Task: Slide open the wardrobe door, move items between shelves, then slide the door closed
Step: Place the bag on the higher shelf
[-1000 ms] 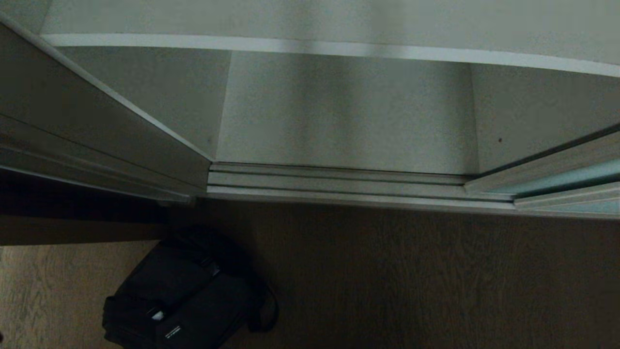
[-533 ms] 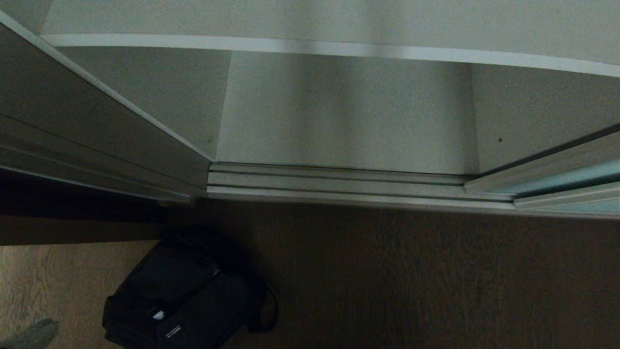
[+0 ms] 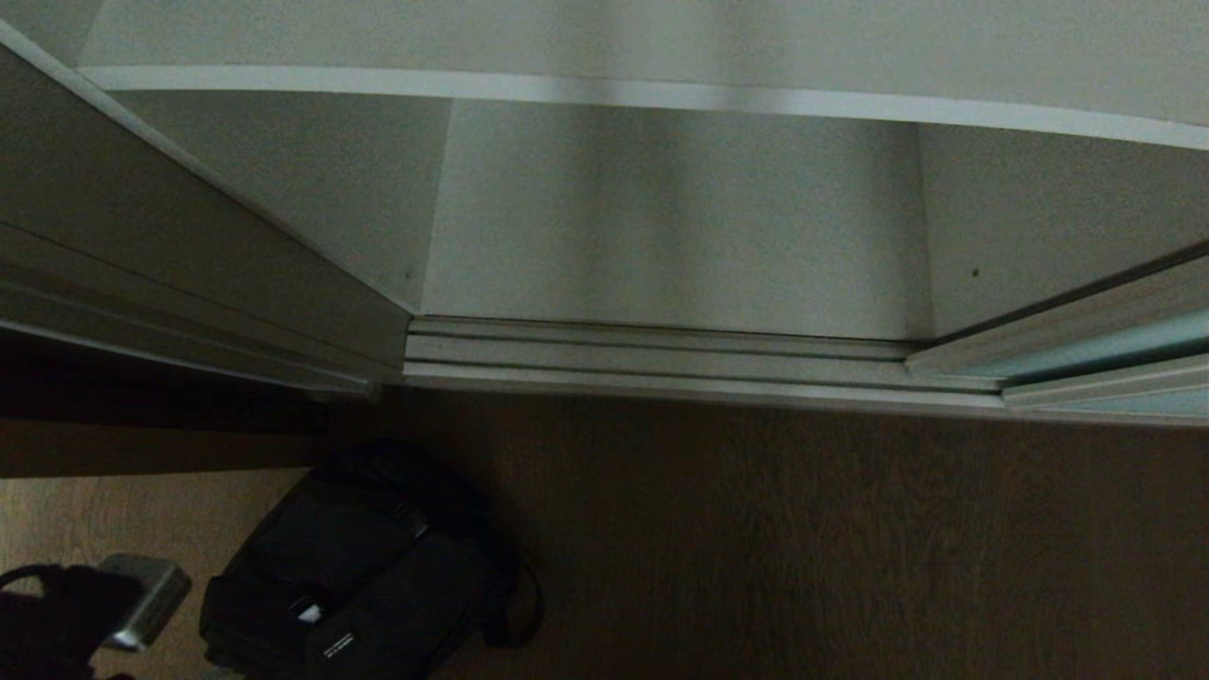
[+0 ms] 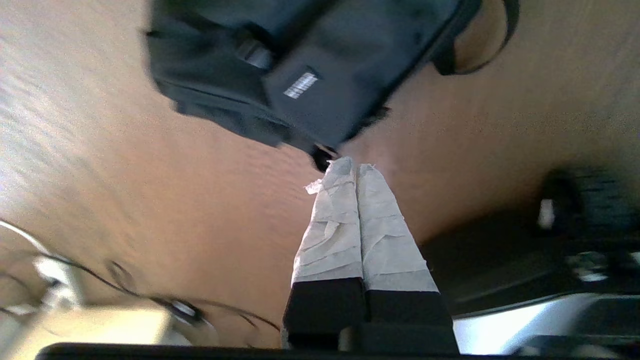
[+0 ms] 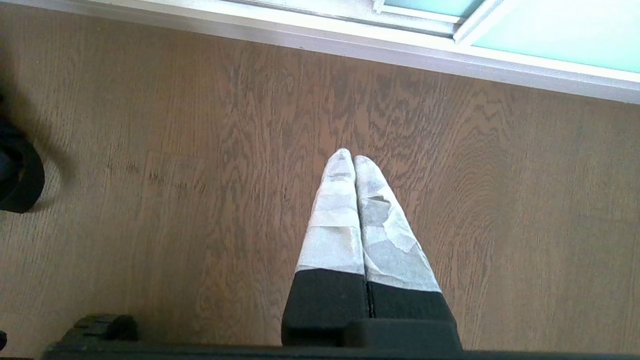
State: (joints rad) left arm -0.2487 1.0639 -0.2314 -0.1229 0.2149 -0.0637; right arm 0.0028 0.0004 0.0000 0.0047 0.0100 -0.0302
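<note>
The black bag [image 3: 329, 606] is lying free in front of the empty fingers of my left gripper. I should go on moving over the bag [image 3: 391, 555] before the fingers open there.
The wardrobe stands open ahead. The sliding wardrobe door [image 3: 1115, 348], frosted blue-green glass in a silver frame, is pushed to the right; its glass [image 5: 560, 35] also shows in the right wrist view. One of the shelves [image 3: 604, 93] spans the top with a pale front edge, and its surface in view is bare. My left gripper [image 3: 142, 593] enters at the lower left, shut and empty, its taped fingertips [image 4: 345, 175] close beside a black bag [image 4: 310, 65]. My right gripper [image 5: 352, 159] hangs shut and empty over the wooden floor.
The black bag [image 3: 359, 567] lies on the wooden floor left of the opening. A ridged silver floor track [image 3: 661, 354] runs along the wardrobe's threshold. A pale grey side panel [image 3: 189, 246] borders the opening on the left.
My left gripper has come down into the head view at the lower left, beside the bag. Bag, door and right arm have not moved.
</note>
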